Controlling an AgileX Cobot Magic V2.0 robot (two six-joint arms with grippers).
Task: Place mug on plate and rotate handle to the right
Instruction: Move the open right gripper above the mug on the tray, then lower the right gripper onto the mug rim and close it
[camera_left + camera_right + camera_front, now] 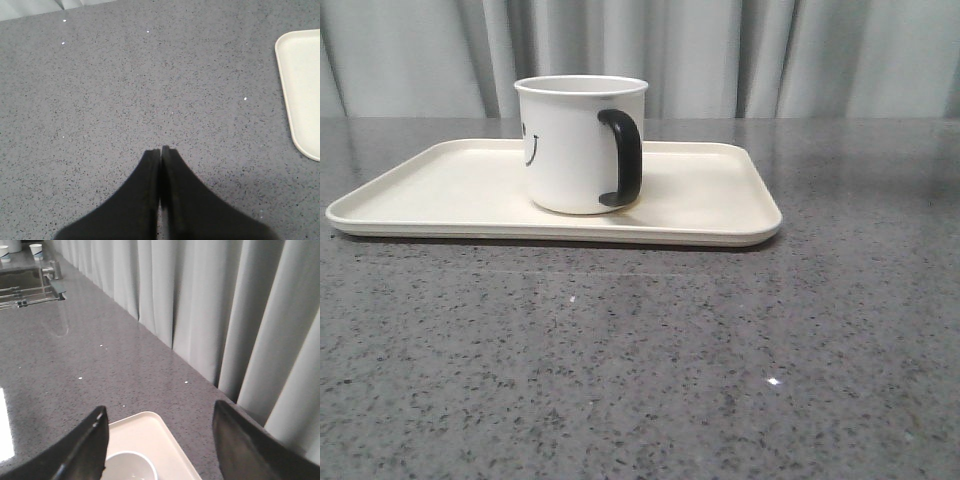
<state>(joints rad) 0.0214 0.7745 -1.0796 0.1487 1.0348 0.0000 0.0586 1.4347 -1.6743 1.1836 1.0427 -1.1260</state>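
The mug's black handle (624, 160) points toward the plate's front edge, so next my right gripper takes hold of the mug's rim (632, 90), lifts the mug and turns its handle to the side.
The white mug (575, 145) stands upright on the cream plate (440, 190), a little right of the plate's middle. Its black handle (622, 158) faces the camera, turned slightly to the right, and part of the smiley face shows on its left side. Neither gripper appears in the front view. My right gripper (159, 412) is open above the plate (165, 440), with the mug still well beyond its fingertips. My left gripper (161, 149) is shut and empty over bare countertop, with a corner of the plate (300, 85) off to one side.
The plate sits on a grey speckled countertop (720, 340) with grey curtains (740, 50) behind it. In the right wrist view a sink with a tap (50, 272) and two paper cups (35, 250) lie far along the counter.
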